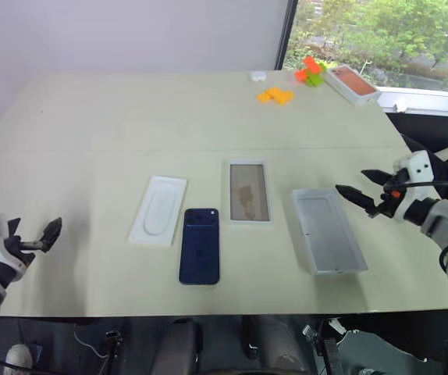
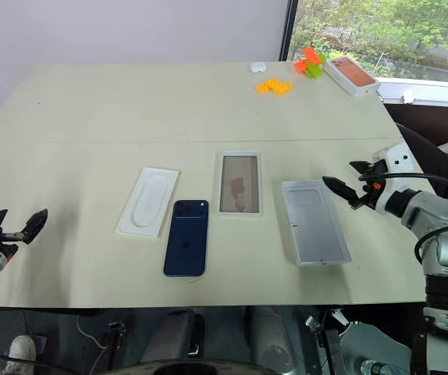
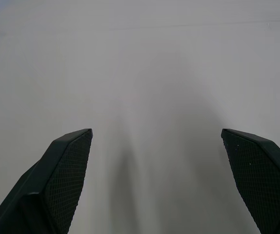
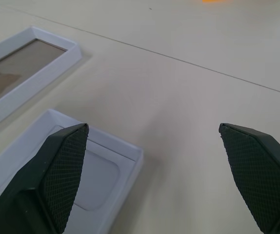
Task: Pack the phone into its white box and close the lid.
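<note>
The white moulded insert's outline [image 1: 158, 211] is almost the same as the box's opening [image 1: 249, 192]. The insert will cover the tan inside of the box when I lower it in.
The dark blue phone [image 1: 200, 244] lies flat, back up, near the table's front edge. Just behind and to its right sits the white box [image 1: 226, 193], open, its tan inside facing up. The lid [image 1: 327, 231] lies further right, with its grey-white inside up. My right gripper [image 1: 354, 181] hovers open just right of the lid's far end, pointing left toward it. Its wrist view shows the lid's corner [image 4: 123, 152] and the box [image 4: 57, 53] beyond its fingers. My left gripper [image 1: 35, 231] is open over bare table at the far left, well away from the phone.
A white moulded insert [image 1: 158, 210] lies left of the phone. At the table's far right are orange bricks [image 1: 275, 95], orange and green bricks [image 1: 311, 73], a box with an orange phone picture [image 1: 353, 83] and a small white object [image 1: 258, 76].
</note>
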{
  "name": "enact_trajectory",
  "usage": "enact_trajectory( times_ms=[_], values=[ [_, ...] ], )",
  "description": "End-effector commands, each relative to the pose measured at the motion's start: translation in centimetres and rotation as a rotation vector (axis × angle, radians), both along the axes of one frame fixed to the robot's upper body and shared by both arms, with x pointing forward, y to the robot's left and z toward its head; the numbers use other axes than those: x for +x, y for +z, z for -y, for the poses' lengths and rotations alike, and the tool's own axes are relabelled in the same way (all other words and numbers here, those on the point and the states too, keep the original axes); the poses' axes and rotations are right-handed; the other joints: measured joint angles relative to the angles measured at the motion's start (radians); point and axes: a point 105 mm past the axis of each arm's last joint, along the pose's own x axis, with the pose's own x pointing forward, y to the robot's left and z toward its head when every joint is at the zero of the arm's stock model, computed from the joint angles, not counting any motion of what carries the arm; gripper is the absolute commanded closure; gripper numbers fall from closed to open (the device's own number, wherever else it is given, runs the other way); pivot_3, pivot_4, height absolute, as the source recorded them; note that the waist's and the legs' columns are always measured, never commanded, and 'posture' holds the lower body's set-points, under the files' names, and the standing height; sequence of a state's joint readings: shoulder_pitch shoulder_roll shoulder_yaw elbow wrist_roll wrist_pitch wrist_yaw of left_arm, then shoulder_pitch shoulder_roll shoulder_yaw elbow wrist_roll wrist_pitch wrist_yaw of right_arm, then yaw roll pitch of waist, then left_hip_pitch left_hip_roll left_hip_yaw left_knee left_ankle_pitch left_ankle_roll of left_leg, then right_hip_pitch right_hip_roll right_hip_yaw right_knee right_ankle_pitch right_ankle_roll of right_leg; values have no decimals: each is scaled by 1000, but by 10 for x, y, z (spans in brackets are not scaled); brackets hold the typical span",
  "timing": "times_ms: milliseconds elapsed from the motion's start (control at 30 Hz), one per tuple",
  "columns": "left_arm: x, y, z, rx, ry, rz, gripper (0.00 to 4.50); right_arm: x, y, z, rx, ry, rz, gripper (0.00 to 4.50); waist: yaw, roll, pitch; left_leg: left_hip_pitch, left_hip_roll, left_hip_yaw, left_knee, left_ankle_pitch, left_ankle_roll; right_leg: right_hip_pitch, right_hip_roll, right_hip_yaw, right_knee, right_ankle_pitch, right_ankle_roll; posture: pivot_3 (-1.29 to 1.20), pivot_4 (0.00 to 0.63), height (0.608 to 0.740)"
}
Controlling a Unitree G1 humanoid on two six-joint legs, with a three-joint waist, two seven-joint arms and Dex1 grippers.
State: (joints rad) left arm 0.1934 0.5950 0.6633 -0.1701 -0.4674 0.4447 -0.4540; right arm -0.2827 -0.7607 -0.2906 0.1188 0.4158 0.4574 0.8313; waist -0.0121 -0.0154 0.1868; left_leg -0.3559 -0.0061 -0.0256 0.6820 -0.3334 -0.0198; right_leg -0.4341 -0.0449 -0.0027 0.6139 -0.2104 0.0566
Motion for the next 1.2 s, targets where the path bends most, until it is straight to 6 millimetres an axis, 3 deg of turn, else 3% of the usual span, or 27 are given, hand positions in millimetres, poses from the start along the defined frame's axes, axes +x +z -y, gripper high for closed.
enact_trajectory(
  times_ms=[33, 500, 767, 900, 1033, 1200],
  values=[
    [0, 20, -2, 41, 0, 54, 39, 1, 13, -8, 4, 32, 58, 18, 0, 0, 0, 0, 0, 0, 0, 0, 0, 0, 0, 0, 0, 0, 0, 0, 150, 740],
    [11, 23, 8, 22, -20, 78, 39, 4, 22, -28, 4, 83, 98, 18, 0, 0, 0, 0, 0, 0, 0, 0, 0, 0, 0, 0, 0, 1, 2, 0, 150, 740],
    [27, 20, 46, -78, -128, 103, 39, 7, 32, -61, -31, 199, 133, 18, -1, 0, 0, 0, 0, 0, 0, 0, 0, 0, 0, 0, 1, 1, 2, 0, 150, 740],
    [30, 17, 77, -206, -275, 72, 39, -2, 39, -96, -53, 338, 157, 18, 0, 0, 0, 0, 0, 0, 0, 0, 0, 0, 0, 0, 1, 1, 2, 0, 150, 740],
    [17, 5, 109, -325, -446, -86, 39, -26, 28, -129, -140, 518, 141, 18, 0, 0, 0, 0, 0, -1, 0, 0, 0, 0, 0, 0, 1, 1, 2, 0, 150, 740],
    [6, -13, 120, -474, -475, -252, 39, -55, 28, -161, -132, 694, 129, 18, 0, 0, 0, 0, 0, -1, 0, 0, 0, 0, 0, 0, 1, 1, 2, 0, 150, 740]
  ],
)
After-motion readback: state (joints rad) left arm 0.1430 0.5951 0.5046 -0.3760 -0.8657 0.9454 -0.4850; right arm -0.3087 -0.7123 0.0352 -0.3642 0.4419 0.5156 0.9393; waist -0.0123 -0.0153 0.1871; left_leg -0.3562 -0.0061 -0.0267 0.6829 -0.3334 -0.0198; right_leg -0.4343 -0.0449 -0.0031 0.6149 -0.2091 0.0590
